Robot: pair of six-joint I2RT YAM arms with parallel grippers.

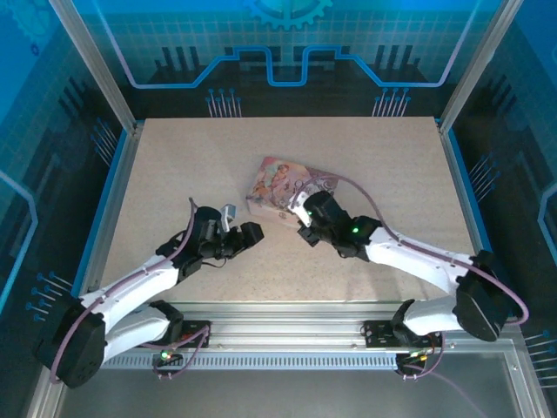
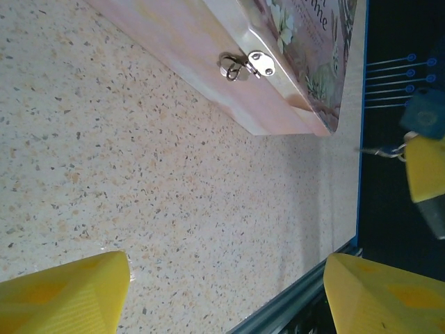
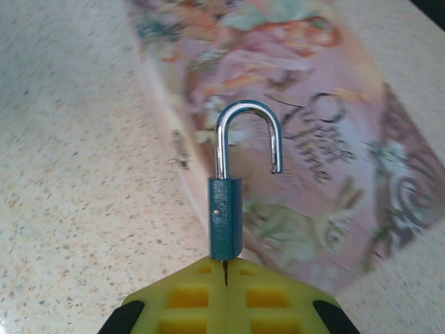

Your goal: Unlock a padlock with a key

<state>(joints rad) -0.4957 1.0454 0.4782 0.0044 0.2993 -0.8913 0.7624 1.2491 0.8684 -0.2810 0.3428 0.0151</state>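
I can see the padlock's open shackle (image 3: 248,106) is clear of the box's hasp, so my right gripper should keep going to the free tabletop (image 1: 387,193) beside the box and let go of the padlock there.
The padlock (image 3: 226,216) is a small teal body with a silver shackle (image 3: 247,132) swung open, one leg hanging free. It stands upright on the tips of my right gripper (image 3: 226,266), above the pink illustrated box (image 3: 306,132). The yellow fingers are pressed nearly together on a thin dark sliver, the key (image 3: 224,262), which sticks out of the lock's underside. My left gripper (image 2: 226,268) hangs open over bare table, short of the box's side and its silver hasp (image 2: 243,64). The teal padlock (image 2: 423,115) and a small silver ring (image 2: 384,149) appear at the right edge of the left wrist view.
The pink box (image 1: 283,183) lies mid-table, with my right gripper (image 1: 302,219) at its near edge and my left gripper (image 1: 239,233) to its lower left. A blue rail and aluminium frame (image 1: 287,313) run along the table's near edge.
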